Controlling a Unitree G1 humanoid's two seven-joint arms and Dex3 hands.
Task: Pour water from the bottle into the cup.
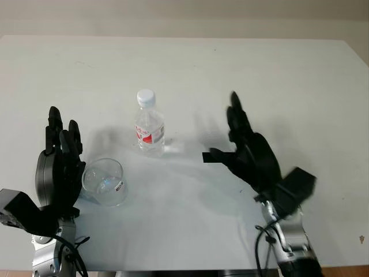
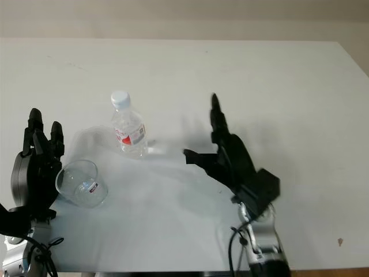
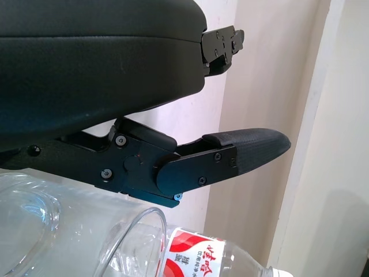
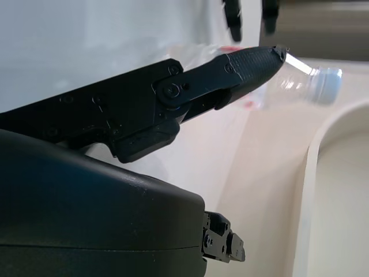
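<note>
My gripper will make the water [image 1: 151, 143] move toward the bottle's neck when it tips the bottle, but the water will stay inside because the white cap [image 1: 146, 97] closes the bottle's opening.
A small clear water bottle [image 1: 150, 127] with a white cap and a red label stands upright near the middle of the white table [image 1: 190, 63]. A clear plastic cup [image 1: 105, 182] stands in front of it to the left. My left hand [image 1: 59, 167] is open just left of the cup, close beside it, holding nothing. My right hand [image 1: 245, 147] is open to the right of the bottle, a hand's width away, palm turned toward it. The left wrist view has the cup rim [image 3: 132, 231] and the bottle's label [image 3: 196, 257] under the thumb. The capped bottle [image 4: 308, 78] lies beyond the thumb in the right wrist view.
The table's far edge meets a beige wall [image 1: 184, 17]. Its front edge runs beneath my arms.
</note>
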